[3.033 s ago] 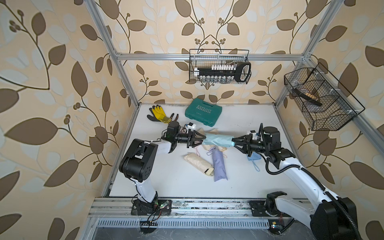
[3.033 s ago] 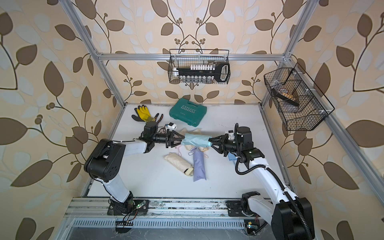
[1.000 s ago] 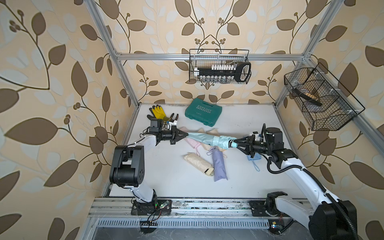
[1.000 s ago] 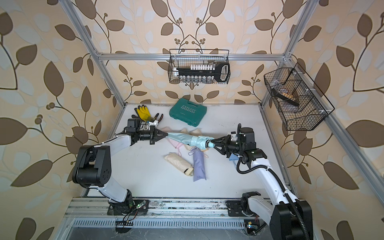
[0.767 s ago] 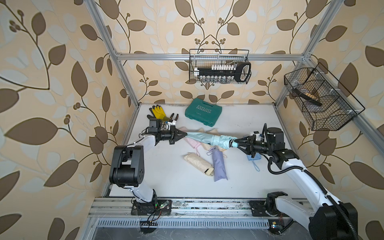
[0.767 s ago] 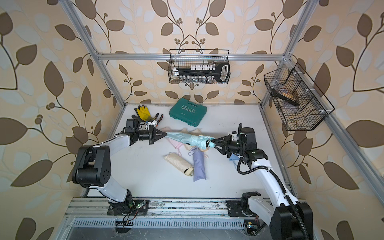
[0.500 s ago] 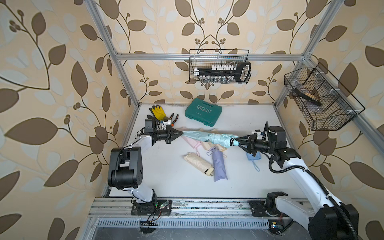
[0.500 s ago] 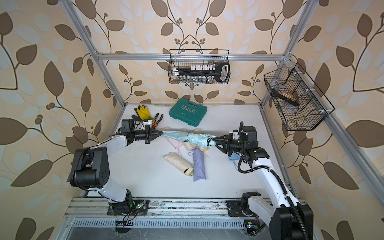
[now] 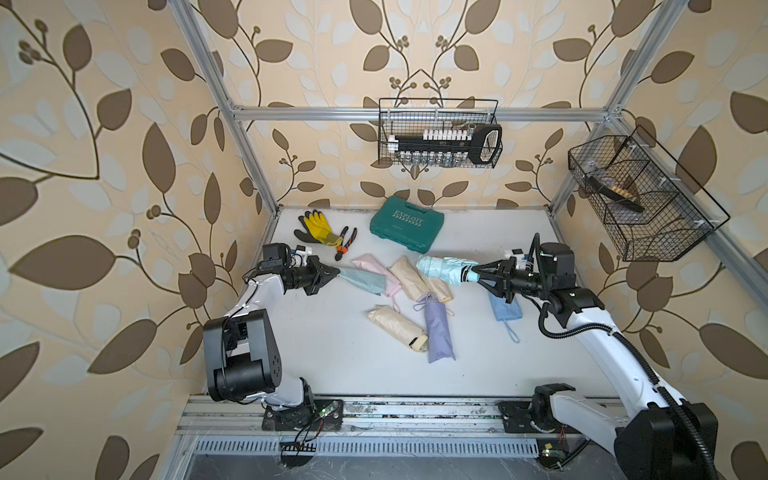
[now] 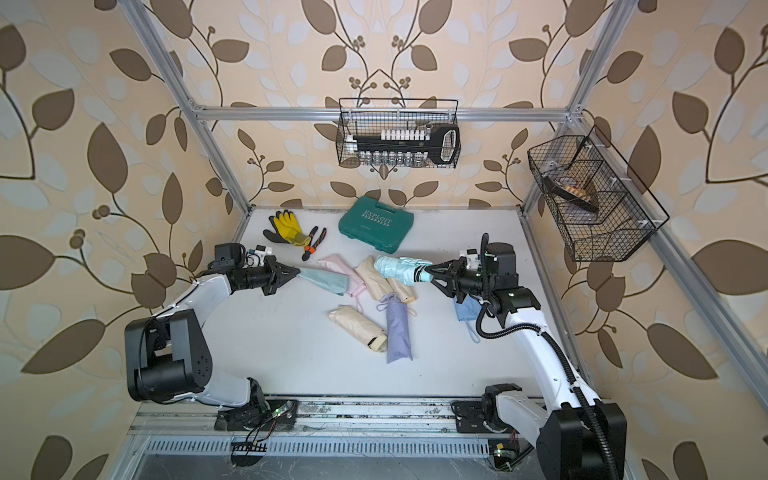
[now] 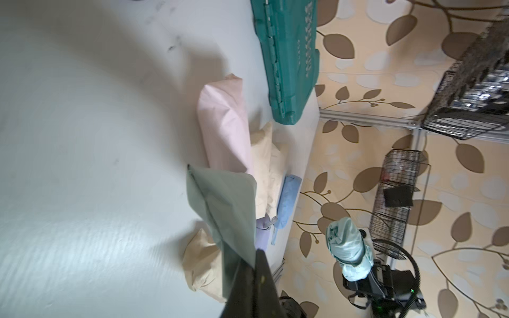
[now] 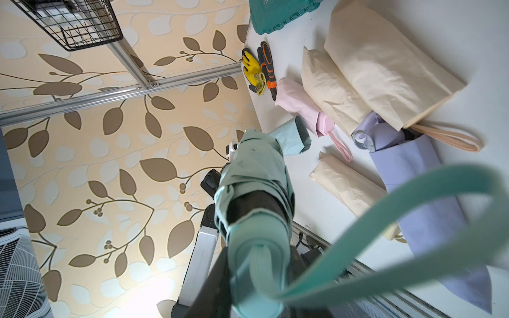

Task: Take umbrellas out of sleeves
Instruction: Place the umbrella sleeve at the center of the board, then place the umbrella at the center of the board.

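Note:
The mint sleeve (image 9: 365, 280) hangs clear of the mint umbrella, so my left gripper keeps lowering the sleeve to the open tabletop (image 9: 336, 306) and will let it go there.
The mint umbrella (image 9: 442, 269) (image 10: 399, 267) hangs level above the table, bare, its pleats bunched. My right gripper (image 9: 478, 276) (image 10: 430, 274) (image 12: 256, 269) is shut on its handle, and the wrist loop curls toward the right wrist camera. My left gripper (image 9: 334, 272) (image 10: 296, 272) (image 11: 254, 261) is shut on one end of the limp mint sleeve (image 9: 361, 279) (image 10: 324, 279) (image 11: 225, 203), whose free end droops onto the pink one (image 9: 376, 272). A gap separates sleeve and umbrella. Cream (image 9: 397, 326), lilac (image 9: 438, 328) and blue (image 9: 505, 307) sleeved umbrellas lie on the table.
A green plastic case (image 9: 407, 224) sits at the back, with yellow-black gloves (image 9: 316, 226) and pliers (image 9: 345, 243) at the back left. Wire baskets hang on the back wall (image 9: 440, 139) and the right wall (image 9: 640, 195).
The two arms have drawn apart. The mint sleeve has slid off the umbrella's tip and now hangs slack from the left gripper, while the umbrella has stayed in the right.

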Tool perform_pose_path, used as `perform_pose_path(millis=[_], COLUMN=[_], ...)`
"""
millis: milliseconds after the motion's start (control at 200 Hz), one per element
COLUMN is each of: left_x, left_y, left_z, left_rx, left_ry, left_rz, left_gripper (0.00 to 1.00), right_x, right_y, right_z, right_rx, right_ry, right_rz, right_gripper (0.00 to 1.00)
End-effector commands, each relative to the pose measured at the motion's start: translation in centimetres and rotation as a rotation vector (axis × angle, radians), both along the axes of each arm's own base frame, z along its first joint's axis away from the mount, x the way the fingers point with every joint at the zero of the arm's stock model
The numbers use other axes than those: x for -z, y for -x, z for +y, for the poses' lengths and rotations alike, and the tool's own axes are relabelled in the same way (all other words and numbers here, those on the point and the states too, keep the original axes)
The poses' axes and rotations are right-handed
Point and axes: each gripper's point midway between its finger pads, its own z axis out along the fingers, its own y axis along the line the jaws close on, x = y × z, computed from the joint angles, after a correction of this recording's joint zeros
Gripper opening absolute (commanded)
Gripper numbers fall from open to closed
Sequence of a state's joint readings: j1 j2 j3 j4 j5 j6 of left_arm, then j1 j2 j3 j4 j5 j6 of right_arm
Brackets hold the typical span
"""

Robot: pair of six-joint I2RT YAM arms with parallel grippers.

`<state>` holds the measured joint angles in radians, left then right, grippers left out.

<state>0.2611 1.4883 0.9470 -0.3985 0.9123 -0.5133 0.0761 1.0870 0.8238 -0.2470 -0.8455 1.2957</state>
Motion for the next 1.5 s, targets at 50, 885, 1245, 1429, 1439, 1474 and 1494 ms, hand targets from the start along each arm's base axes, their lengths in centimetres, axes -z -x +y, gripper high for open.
perform_pose_path(millis=[50, 885, 1245, 1429, 1439, 1474, 1494], left_x=[3.0, 5.0, -7.2, -6.6, -6.6, -6.4, -6.4], left_y=[2.9, 3.9, 1.9, 3.1, 3.1, 3.2, 3.2], left_z=[3.5, 7.8, 3.8, 3.5, 3.5, 3.4, 3.4], left_rx=[0.053, 0.021, -0.143, -0.137, -0.137, -0.136, -0.136], left_ry=[-0.363, -0.613, -0.346, -0.353, -0.353, -0.349, -0.348], left_rz=[0.157, 0.305, -0.048, -0.051, -0.051, -0.046, -0.046], left_gripper=[0.00, 0.76, 0.99, 0.99, 0.99, 0.99, 0.99], right_x=[-2.3, 0.3, 3.6, 6.6, 6.8, 7.2, 7.4], right_y=[-1.0, -0.6, 1.8, 2.5, 2.6, 2.5, 2.4], right_z=[0.4, 13.8, 25.0, 29.2, 29.4, 30.0, 30.3], right_rx=[-0.021, -0.333, -0.644, -0.731, -0.734, -0.740, -0.744], right_ry=[-0.005, 0.009, -0.004, -0.006, -0.006, -0.006, -0.009], right_rz=[-0.087, -0.092, -0.090, -0.057, -0.054, -0.051, -0.051], right_gripper=[0.00, 0.00, 0.00, 0.00, 0.00, 0.00, 0.00])
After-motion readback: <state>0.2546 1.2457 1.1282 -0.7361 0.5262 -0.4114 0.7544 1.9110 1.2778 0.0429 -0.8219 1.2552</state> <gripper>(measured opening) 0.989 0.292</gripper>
